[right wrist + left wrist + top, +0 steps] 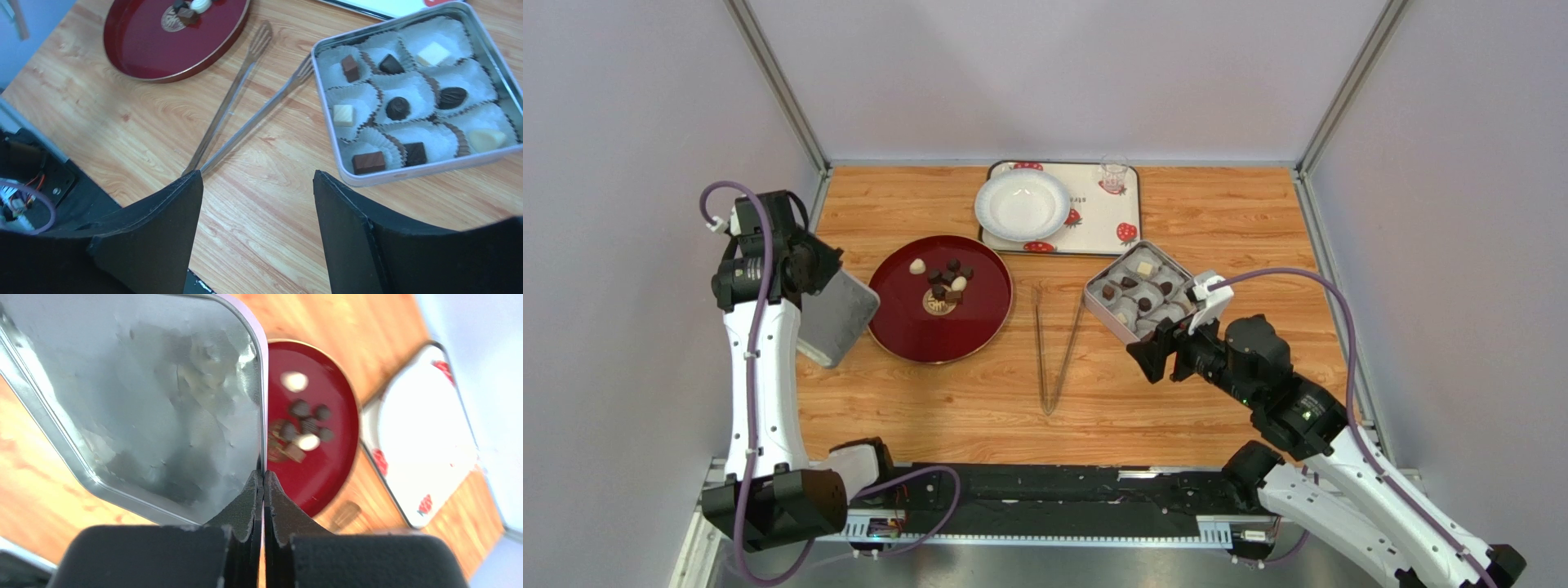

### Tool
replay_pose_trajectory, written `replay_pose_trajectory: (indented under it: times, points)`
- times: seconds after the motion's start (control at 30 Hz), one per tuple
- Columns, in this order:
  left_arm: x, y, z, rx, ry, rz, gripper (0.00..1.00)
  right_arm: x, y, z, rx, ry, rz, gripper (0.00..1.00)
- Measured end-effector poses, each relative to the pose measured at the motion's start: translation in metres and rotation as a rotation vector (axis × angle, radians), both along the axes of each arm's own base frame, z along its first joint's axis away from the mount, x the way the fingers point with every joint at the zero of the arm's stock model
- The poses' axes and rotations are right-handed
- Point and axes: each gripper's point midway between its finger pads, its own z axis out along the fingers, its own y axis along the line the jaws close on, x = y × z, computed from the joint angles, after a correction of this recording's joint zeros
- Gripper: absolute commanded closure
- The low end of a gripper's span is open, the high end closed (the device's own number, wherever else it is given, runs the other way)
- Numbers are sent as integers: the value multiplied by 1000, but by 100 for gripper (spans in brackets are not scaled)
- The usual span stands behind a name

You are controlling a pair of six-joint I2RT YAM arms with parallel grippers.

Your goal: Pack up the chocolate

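Observation:
The lid's far edge [819, 358] is free and my right gripper is open, so my left gripper should go on carrying the lid over the tongs [1039, 306] until my right gripper takes hold of the lid.
Several loose chocolate pieces [943, 284], dark brown and cream-white, lie on a round red plate [891, 321]. More chocolate pieces [398, 108] sit in white paper cups inside the square tin [1100, 294]. My left gripper [821, 275] is shut on the edge of the silvery tin lid [832, 321] and holds it tilted at the plate's left. In the left wrist view the fingers [245, 502] pinch the lid's [153, 398] rim. My right gripper [1155, 349] is open and empty, just in front of the tin; it hovers over bare wood [258, 177].
Metal tongs [1053, 349] lie on the wood between plate and tin, also in the right wrist view [239, 110]. A white bowl [1022, 203] and a small glass [1113, 175] stand on a strawberry-print tray [1109, 227] at the back. Walls close in on both sides.

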Motion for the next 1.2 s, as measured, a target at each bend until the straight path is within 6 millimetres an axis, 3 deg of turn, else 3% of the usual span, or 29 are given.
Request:
replay_pose_trajectory:
  times: [0.27,0.47,0.77,0.9,1.0,1.2]
  points:
    - [11,-69,28,-67,-129,-219,100,-14,33,4,60,-14,205,31]
    - [16,-129,44,-140,-212,-385,100,-13,58,8,94,-23,285,31]
    - [22,-217,70,-314,-323,-573,100,-14,131,29,118,-254,396,30]
    - [22,-255,77,-396,-344,-651,100,5,155,21,59,-328,350,30]
    - [19,-276,81,-440,-351,-690,100,24,161,18,40,-367,272,29]
    - [12,-301,101,-534,-402,-732,100,51,161,43,83,-485,131,29]
